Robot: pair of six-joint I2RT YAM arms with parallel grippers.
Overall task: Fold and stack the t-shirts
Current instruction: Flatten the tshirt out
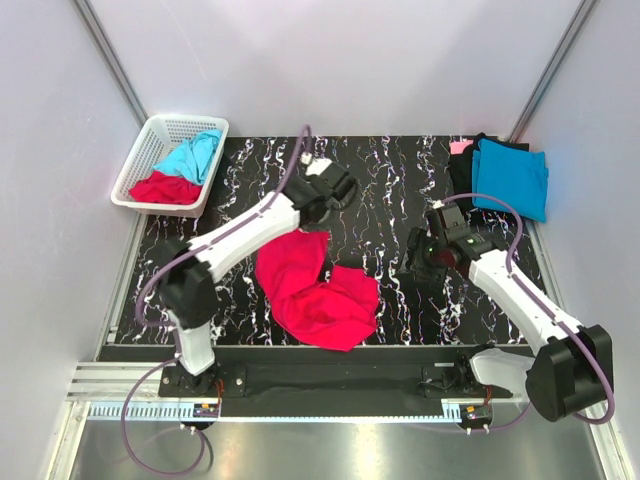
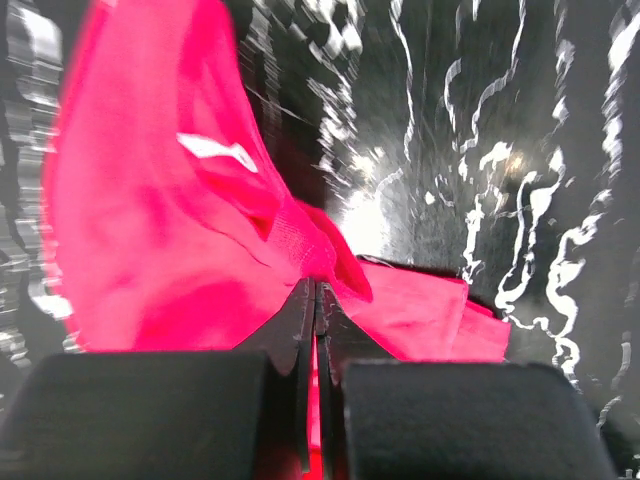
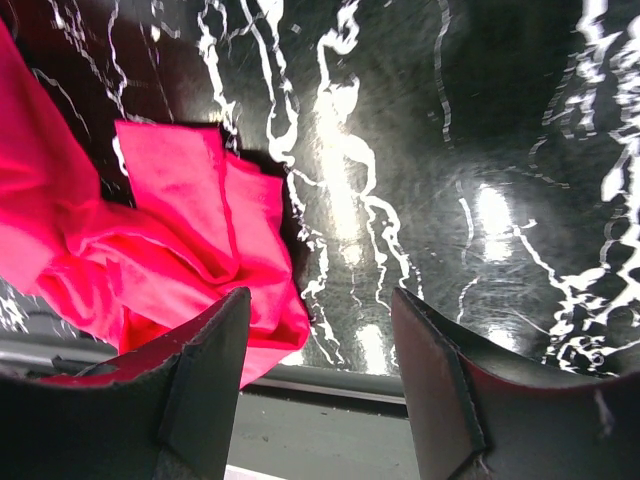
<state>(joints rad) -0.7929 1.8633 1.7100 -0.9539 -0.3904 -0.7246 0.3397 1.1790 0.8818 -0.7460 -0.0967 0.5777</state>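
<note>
Next, I carry the t-shirt's far end toward the basket with my left gripper while my right gripper pulls the t-shirt's loose corner [image 1: 370, 279] away, because the red t-shirt's near end [image 1: 326, 314] is bunched up.
A crimson red t-shirt [image 1: 318, 290] lies crumpled on the black marbled table, near its front edge. My left gripper [image 1: 322, 222] stands over the shirt's far end, which rises toward it. In the left wrist view that gripper [image 2: 315, 285] is shut, with a fold of the red t-shirt [image 2: 150, 220] pinched between its jaws. My right gripper [image 1: 415, 262] hovers to the right of the shirt. Its jaws stand wide apart [image 3: 320, 310] with nothing between them, and the red t-shirt [image 3: 180, 230] lies just left of the left finger.
A white lattice basket [image 1: 146, 148] at the back left holds a turquoise shirt [image 1: 192, 155] and a red shirt [image 1: 163, 187]. At the back right lies a pile: a folded turquoise shirt [image 1: 510, 178] over black cloth [image 1: 461, 172], with a bit of pink [image 1: 460, 147].
</note>
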